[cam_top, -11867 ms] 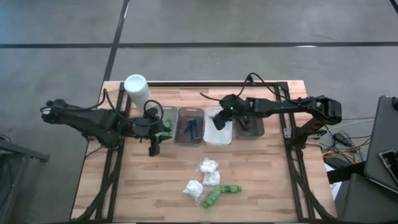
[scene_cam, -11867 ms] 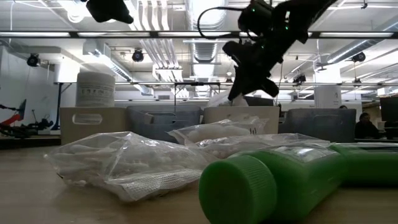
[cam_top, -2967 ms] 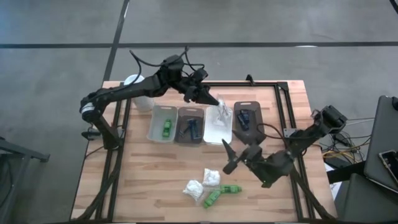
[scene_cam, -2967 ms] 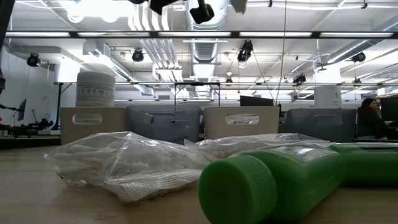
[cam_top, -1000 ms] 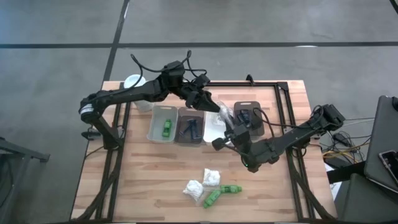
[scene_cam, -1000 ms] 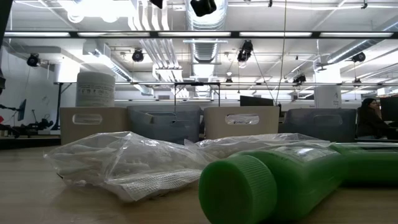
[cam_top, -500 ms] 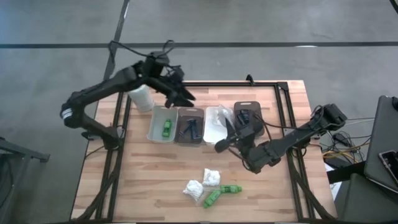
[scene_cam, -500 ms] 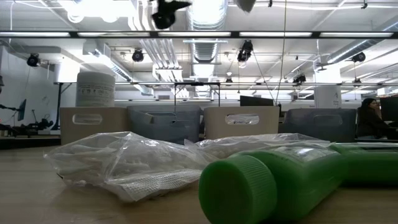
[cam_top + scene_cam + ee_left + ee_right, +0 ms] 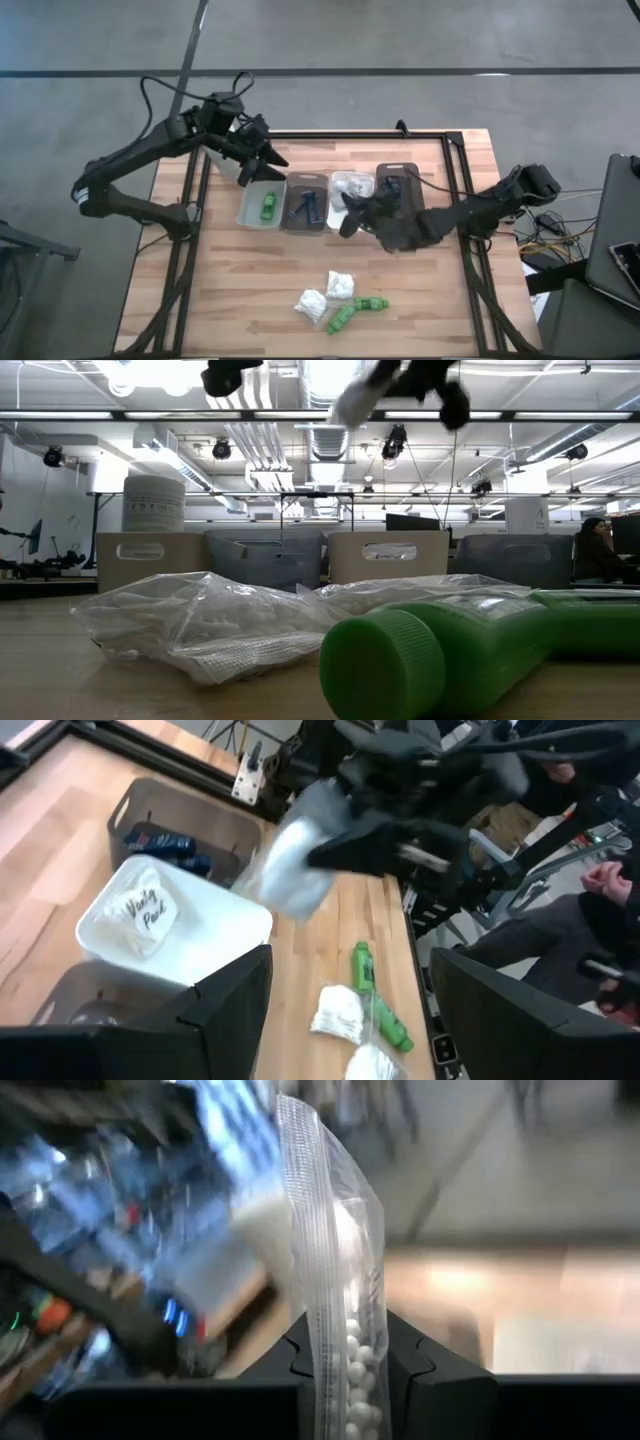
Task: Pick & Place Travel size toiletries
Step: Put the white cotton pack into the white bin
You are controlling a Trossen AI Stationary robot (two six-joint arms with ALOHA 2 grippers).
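Note:
My right gripper needs to pick up a bottle (image 9: 372, 303) and pass it over, as the clear tray (image 9: 257, 203) stands by my left gripper, far from the green bottles.
My right gripper (image 9: 348, 218) hangs above the near end of the white tray (image 9: 340, 222), shut on a clear bag of white puffs (image 9: 325, 1230). My left gripper (image 9: 268, 160) is open and holds nothing; it stands high over the far-left trays, beside the tall white cylinder (image 9: 226, 160). Another bag of puffs (image 9: 145, 910) lies in the white tray (image 9: 215, 955). Two more puff bags (image 9: 340, 285) (image 9: 312, 303) and two green bottles (image 9: 372, 303) (image 9: 340, 319) lie on the table's near middle. My right gripper pinches the clear bag between its two fingers (image 9: 420, 1370), at one end of the bag (image 9: 345, 1325). The rest of the bag, with its ribbed sealed strip (image 9: 300, 1190), stands out past the fingertips. The bag is lifted clear of the table and the tray.
Four trays stand in a row at the far middle: a clear one with a green bottle (image 9: 267, 205), a grey one with dark razors (image 9: 307, 205), the white one, and a dark one with black sticks (image 9: 398, 185). A person sits beyond the table's right side (image 9: 600, 920).
My left gripper has drawn away from the white tray toward the table's far-left corner. My right gripper has reached toward the far edge, up to the white tray's near end, taken the bag from my left gripper and lifted it, and has rolled about its own line.

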